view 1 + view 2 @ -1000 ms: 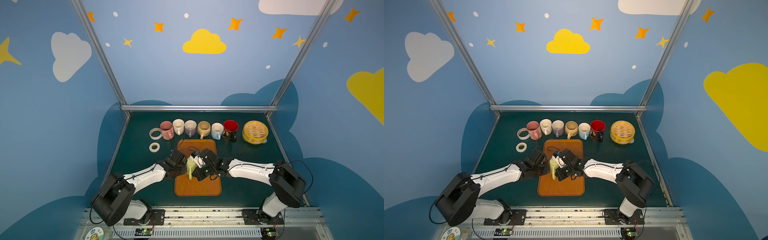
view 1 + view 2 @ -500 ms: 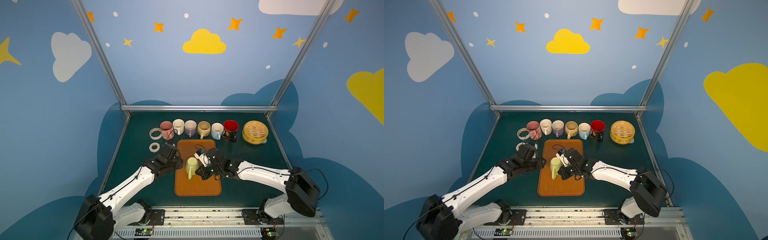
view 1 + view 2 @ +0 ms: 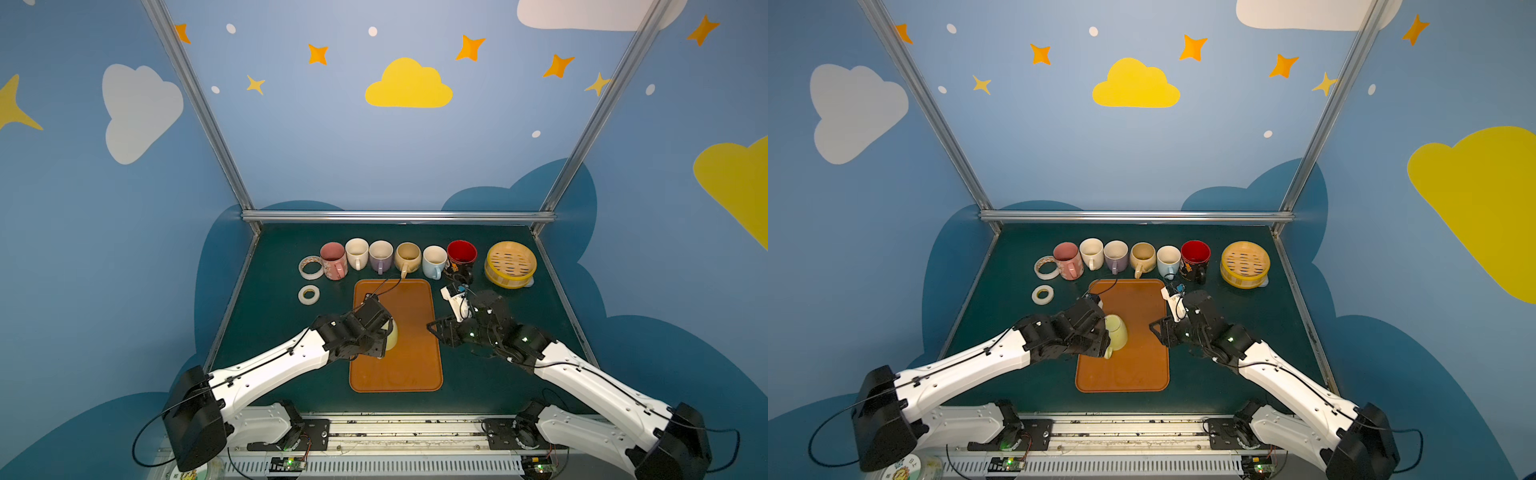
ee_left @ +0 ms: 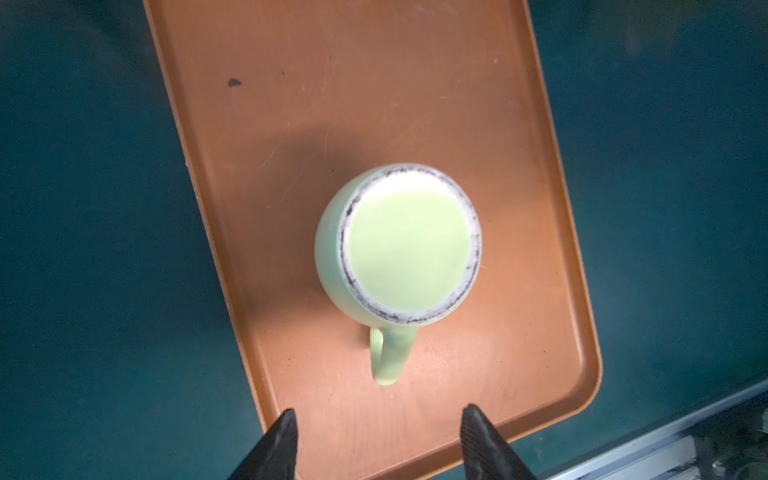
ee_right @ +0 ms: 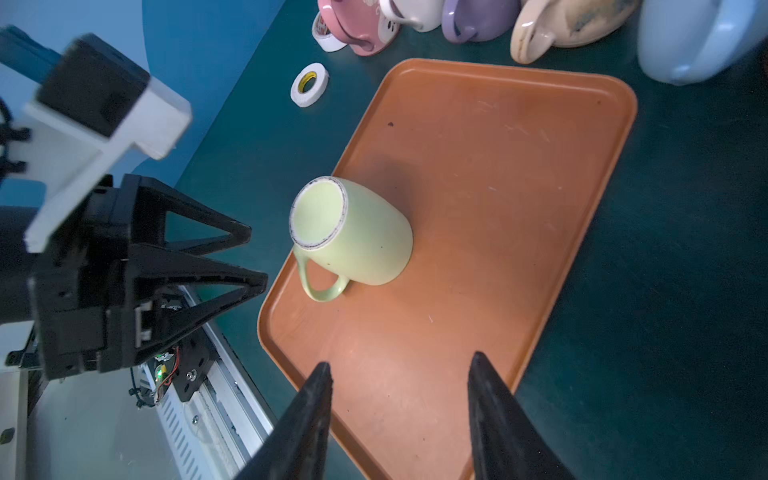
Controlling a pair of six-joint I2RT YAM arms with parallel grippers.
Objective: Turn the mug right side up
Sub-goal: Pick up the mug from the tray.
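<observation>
The mug stands base up [image 3: 1116, 330] and its handle is on my left gripper's side. My left gripper should grab the handle [image 3: 1109, 352], raise the mug and turn it base down.
A pale green mug [image 3: 392, 335] [image 3: 1116, 332] stands upside down on the orange tray [image 3: 399, 374] [image 3: 1125, 374], base up and rim on the tray. Its scuffed base ring faces the left wrist view [image 4: 409, 245], with the handle [image 4: 388, 357] pointing toward my fingers. My left gripper [image 3: 380, 332] [image 4: 378, 415] hovers over the mug's left side, open, with nothing between its jaws. My right gripper [image 3: 434, 330] [image 5: 399, 365] is open at the tray's right edge, apart from the mug [image 5: 361, 237]. The right wrist view also shows the left gripper [image 5: 257, 255] close to the mug's base.
Several upright mugs [image 3: 380, 255] line the back of the table, ending in a red one [image 3: 461, 253]. A yellow steamer basket [image 3: 510, 264] sits at the back right. Two tape rolls [image 3: 309, 294] [image 3: 311, 267] lie left of the tray.
Both grippers were shut at the mug a second ago. Both have opened and let go. The right gripper has drawn back to the right; the left pulled away, then returned over the mug.
</observation>
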